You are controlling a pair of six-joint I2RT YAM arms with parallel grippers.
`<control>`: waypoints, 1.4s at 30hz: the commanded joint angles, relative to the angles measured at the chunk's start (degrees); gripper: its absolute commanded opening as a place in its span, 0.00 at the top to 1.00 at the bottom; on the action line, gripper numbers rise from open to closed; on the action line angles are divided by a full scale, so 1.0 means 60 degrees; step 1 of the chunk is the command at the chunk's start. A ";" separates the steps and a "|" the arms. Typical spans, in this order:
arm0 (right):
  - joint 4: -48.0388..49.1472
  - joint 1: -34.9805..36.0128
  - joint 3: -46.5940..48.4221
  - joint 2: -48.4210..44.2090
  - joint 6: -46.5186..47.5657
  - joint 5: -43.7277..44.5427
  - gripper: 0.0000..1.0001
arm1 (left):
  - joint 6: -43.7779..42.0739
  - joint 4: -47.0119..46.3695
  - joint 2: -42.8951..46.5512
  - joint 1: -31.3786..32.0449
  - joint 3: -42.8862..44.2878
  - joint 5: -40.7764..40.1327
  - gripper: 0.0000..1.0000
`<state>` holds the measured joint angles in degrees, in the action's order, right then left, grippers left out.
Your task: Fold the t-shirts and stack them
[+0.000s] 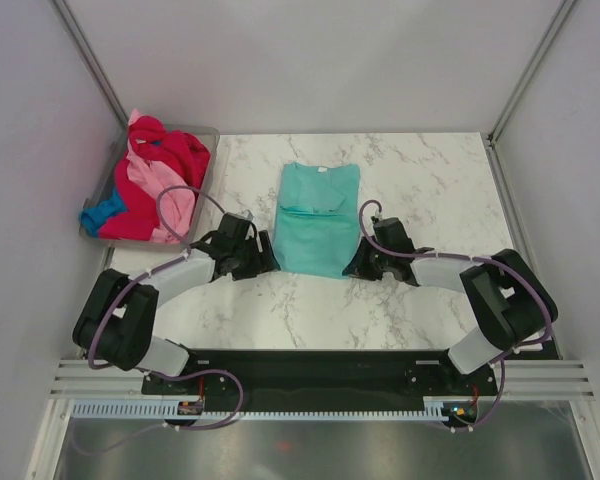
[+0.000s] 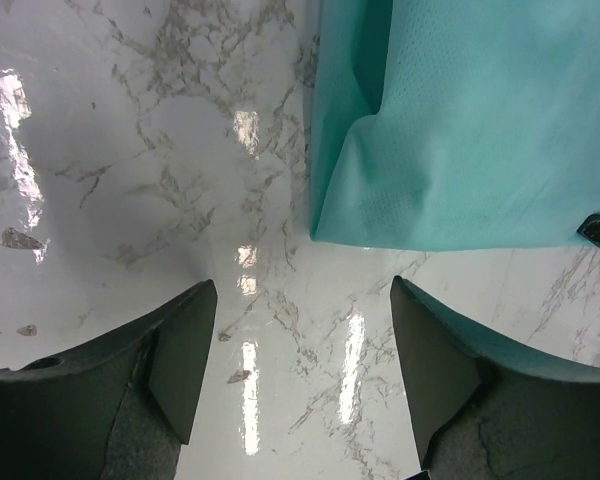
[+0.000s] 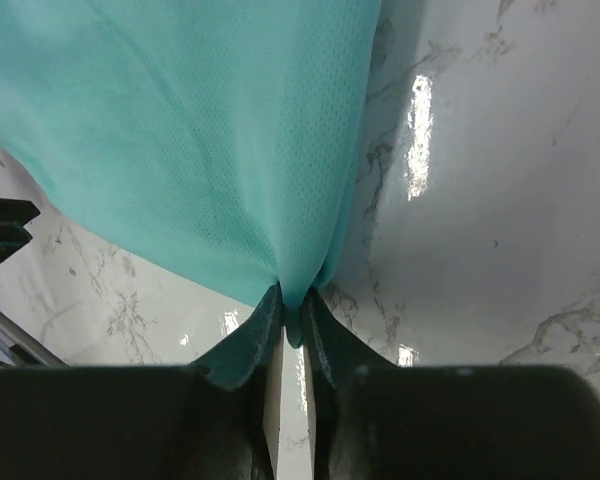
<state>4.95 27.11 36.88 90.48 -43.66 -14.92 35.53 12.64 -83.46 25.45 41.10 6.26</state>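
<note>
My right gripper has hold of only its corner of the teal t-shirt's hem (image 1: pixel 342 270), so next my left gripper grabs the hem's loose corner (image 1: pixel 280 268) before both grippers raise the hem.
A teal t-shirt (image 1: pixel 318 220) lies partly folded in the middle of the marble table, neck at the far end. My right gripper (image 1: pixel 357 264) is at its near right corner and is shut on that corner of the cloth (image 3: pixel 295 300). My left gripper (image 1: pixel 267 256) stands open at the near left corner; in the left wrist view the teal hem (image 2: pixel 430 200) lies just beyond the fingertips (image 2: pixel 195 310), with bare table between the jaws. Red, pink and blue t-shirts (image 1: pixel 155 180) are heaped at the far left.
The heap sits in a grey plastic tub (image 1: pixel 208 140) against the left wall. White walls with metal posts close the table on three sides. The arm bases and a black rail (image 1: pixel 310 372) line the near edge.
</note>
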 commanded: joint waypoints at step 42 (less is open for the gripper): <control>-0.5526 0.1527 -0.0377 -0.7065 -0.1761 0.1356 1.00 | 0.3056 0.2928 0.5252 0.2817 -0.0229 0.0568 0.98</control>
<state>-20.97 33.04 32.40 49.89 -49.95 -10.33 47.92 22.02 -55.02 39.97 38.04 12.01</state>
